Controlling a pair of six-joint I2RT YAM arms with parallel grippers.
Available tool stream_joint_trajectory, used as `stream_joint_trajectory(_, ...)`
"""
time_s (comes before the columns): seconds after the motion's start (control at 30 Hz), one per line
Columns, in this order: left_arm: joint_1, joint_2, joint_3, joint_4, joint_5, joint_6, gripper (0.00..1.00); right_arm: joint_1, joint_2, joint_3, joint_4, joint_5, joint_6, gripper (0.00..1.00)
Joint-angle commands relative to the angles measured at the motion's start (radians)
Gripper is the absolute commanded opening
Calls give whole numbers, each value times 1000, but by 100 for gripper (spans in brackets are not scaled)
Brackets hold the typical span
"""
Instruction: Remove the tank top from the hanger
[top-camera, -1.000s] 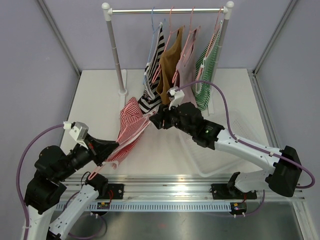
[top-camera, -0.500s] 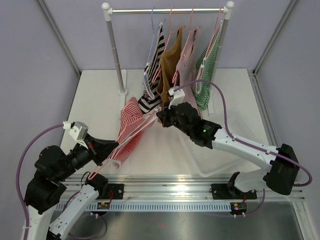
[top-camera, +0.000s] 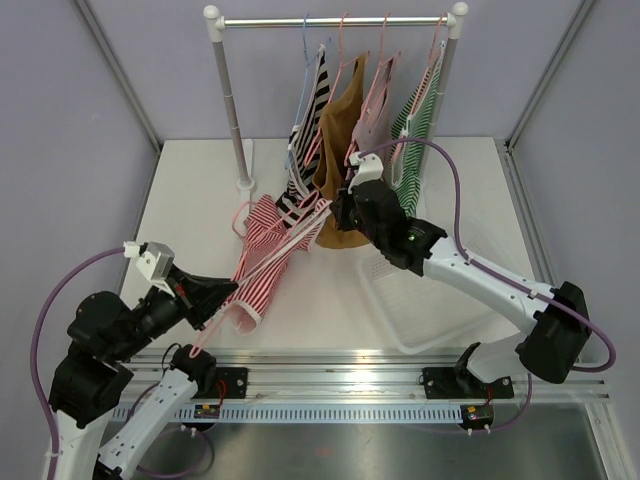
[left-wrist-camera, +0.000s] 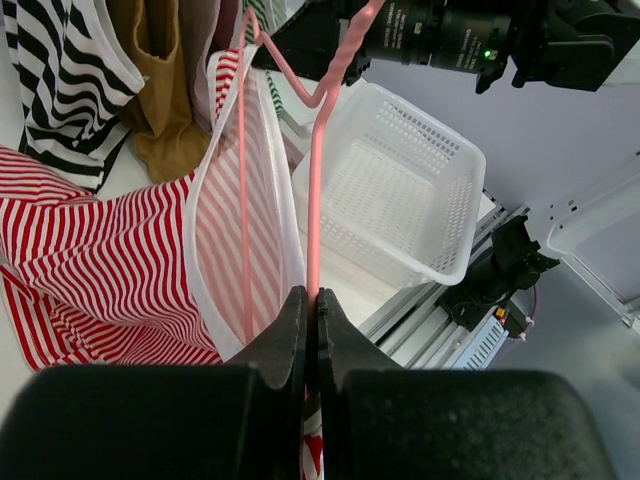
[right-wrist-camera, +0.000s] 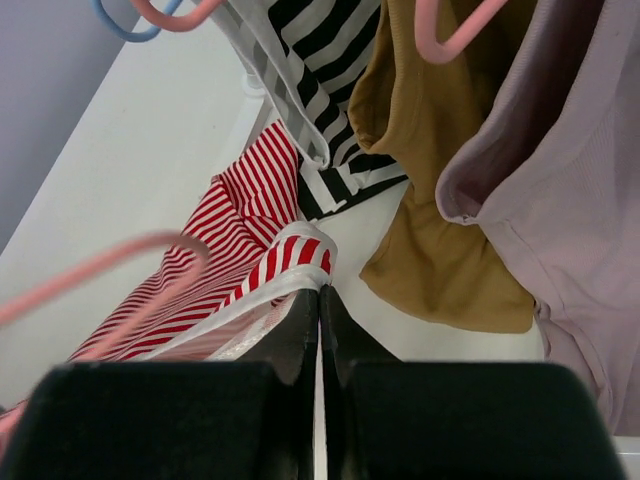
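Next, my left gripper pulls the hanger back up toward the clothes rack (top-camera: 258, 22), as the tank top stretches tight from my right gripper to the hanger's near end.
The red-and-white striped tank top (top-camera: 262, 245) hangs stretched between my two grippers over the table, still threaded on a pink hanger (top-camera: 285, 248). My left gripper (top-camera: 220, 302) is shut on the hanger's thin pink bar (left-wrist-camera: 313, 200), low and near the front left. My right gripper (top-camera: 336, 213) is shut on the top's white-edged strap (right-wrist-camera: 292, 262), in front of the clothes rack. In the right wrist view the striped cloth (right-wrist-camera: 240, 205) bunches just past the closed fingertips, and the blurred hanger (right-wrist-camera: 90, 272) curves at the left.
A clothes rack (top-camera: 232, 110) at the back carries several hung garments: black-and-white striped (top-camera: 305, 130), brown (top-camera: 335, 130), pale pink (top-camera: 372, 125) and green striped (top-camera: 412, 140). A white perforated basket (top-camera: 430, 300) lies on the table under the right arm.
The right gripper closed on the strap and drew it back and to the right, toward the rack, pulling the top along the hanger. The left gripper has kept its hold in place.
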Motion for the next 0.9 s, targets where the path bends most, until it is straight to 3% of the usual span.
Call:
stream_joint_trajectory(0.0, -2, -17, 40, 138, 66, -38, 0, -46, 2, 25, -17, 17, -6, 0)
stream_joint_trajectory(0.27, -2, 78, 66, 378, 9, -84, 0, -43, -104, -91, 205, -626, 51, 0)
stream_joint_trajectory(0.4, -2, 153, 72, 520, -70, -62, 0, -34, -171, -136, 268, -758, 91, 0)
stream_joint_trajectory(0.6, -2, 255, 45, 792, -195, 10, 0, 36, -190, -115, 106, -689, -14, 0)
stream_joint_trajectory(0.7, -4, 263, -23, 998, -242, 54, 0, 110, -159, -69, -33, -493, -52, 0)
stream_joint_trajectory(0.73, -4, 261, -37, 1079, -289, 65, 0, 131, -142, -32, -84, -325, -81, 0)
stream_joint_trajectory(0.77, -4, 263, -46, 1107, -316, 88, 0, 171, -100, -17, -191, -239, -87, 0)
stream_joint_trajectory(0.87, -4, 270, -43, 1169, -353, 155, 0, 196, -50, -19, -288, -95, -64, 0)
